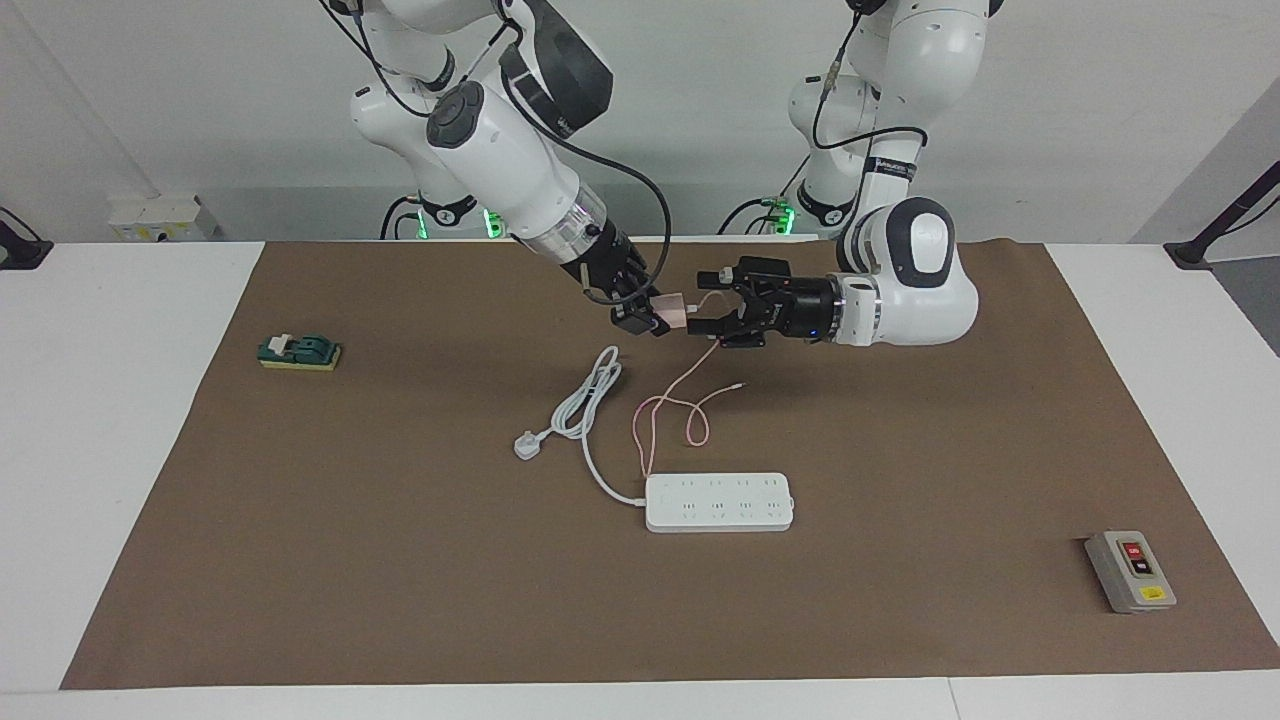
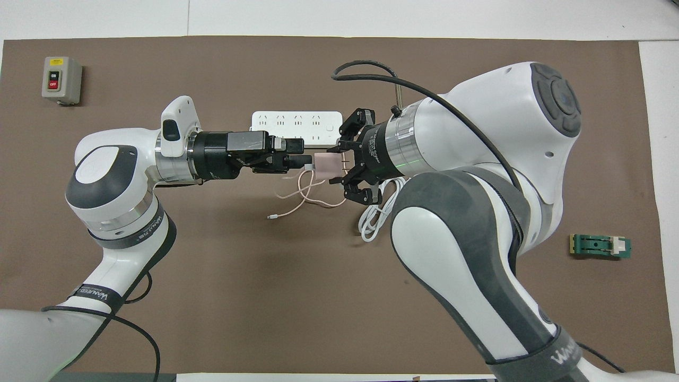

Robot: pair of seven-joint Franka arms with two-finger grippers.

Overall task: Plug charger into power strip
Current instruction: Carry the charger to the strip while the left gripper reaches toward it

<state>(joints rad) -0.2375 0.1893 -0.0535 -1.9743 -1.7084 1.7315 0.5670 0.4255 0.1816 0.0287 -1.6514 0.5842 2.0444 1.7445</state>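
Note:
I expect the thin pink cable (image 2: 292, 210) to trail along and open out when I carry the charger to the power strip, because the cable hangs in loose loops (image 2: 305, 191).
The pale-pink charger (image 1: 674, 310) is up in the air, over the mat nearer to the robots than the power strip (image 1: 719, 502). My right gripper (image 1: 655, 318) is shut on it; in the overhead view the charger (image 2: 325, 164) sits at that gripper's (image 2: 339, 165) tips. My left gripper (image 1: 703, 302) is level with it, open, one finger above and one below, its tips at the charger's free end (image 2: 303, 161). The thin pink cable (image 1: 650, 410) hangs down and loops on the mat. The white strip (image 2: 318, 119) lies flat, sockets up, partly hidden under the grippers from above.
The strip's thick white cord (image 1: 590, 395) and rounded plug (image 1: 527, 445) lie coiled beside the pink cable. A grey box with red and black buttons (image 1: 1130, 570) sits toward the left arm's end. A green switch block (image 1: 298, 352) sits toward the right arm's end. A brown mat (image 1: 900, 600) covers the table.

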